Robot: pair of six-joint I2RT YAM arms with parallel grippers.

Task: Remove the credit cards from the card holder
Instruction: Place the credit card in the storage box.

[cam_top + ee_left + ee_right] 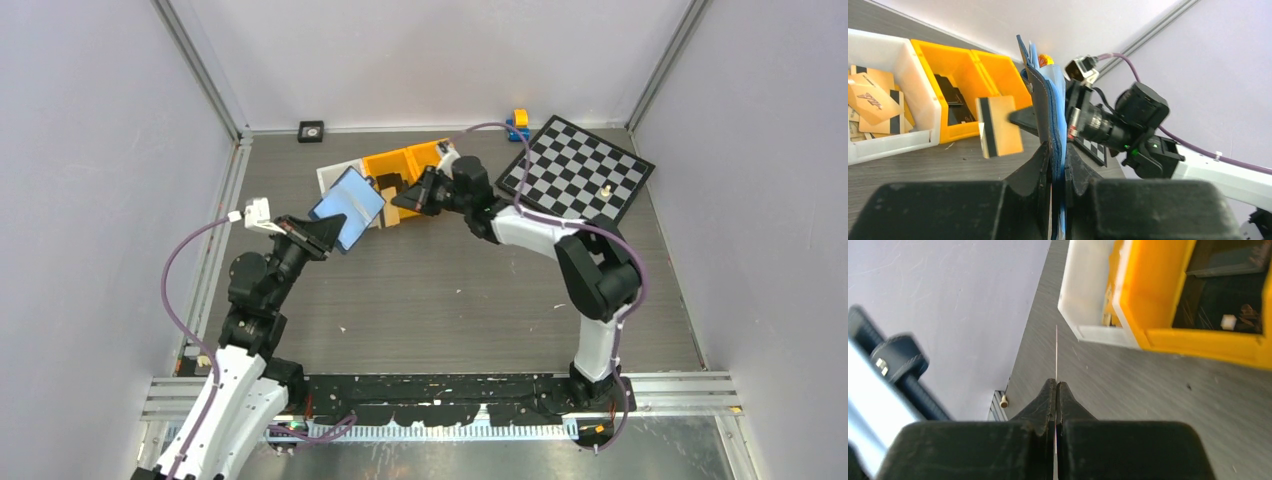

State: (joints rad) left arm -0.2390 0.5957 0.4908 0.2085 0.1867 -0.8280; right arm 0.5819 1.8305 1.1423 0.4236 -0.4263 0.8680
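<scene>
The tan credit card (pixel 391 208) is clear of the card holder and is like those in the white bin (pixel 337 174), so my right gripper should keep going there and let the card go.
My left gripper (pixel 325 232) is shut on the lower edge of the open navy card holder (pixel 347 207) and holds it upright above the table. In the left wrist view the holder (pixel 1048 100) stands edge-on between the closed jaws of that gripper (pixel 1058 155). My right gripper (pixel 418 195) is shut on a tan credit card (pixel 398 203) with a black stripe, clear of the holder beside the bins. The card shows flat in the left wrist view (pixel 998 125) and as a thin edge in the right wrist view (pixel 1056 352) ahead of the gripper (pixel 1056 385). No dark grey card shows in the holder.
A white bin (pixel 923 100) holds several tan cards. Orange bins (pixel 405 165) next to it hold dark cards (pixel 950 97). A chessboard (pixel 578 170) lies at the back right, with a yellow and blue toy (pixel 519 122) behind it. A small black item (pixel 311 130) sits by the back wall.
</scene>
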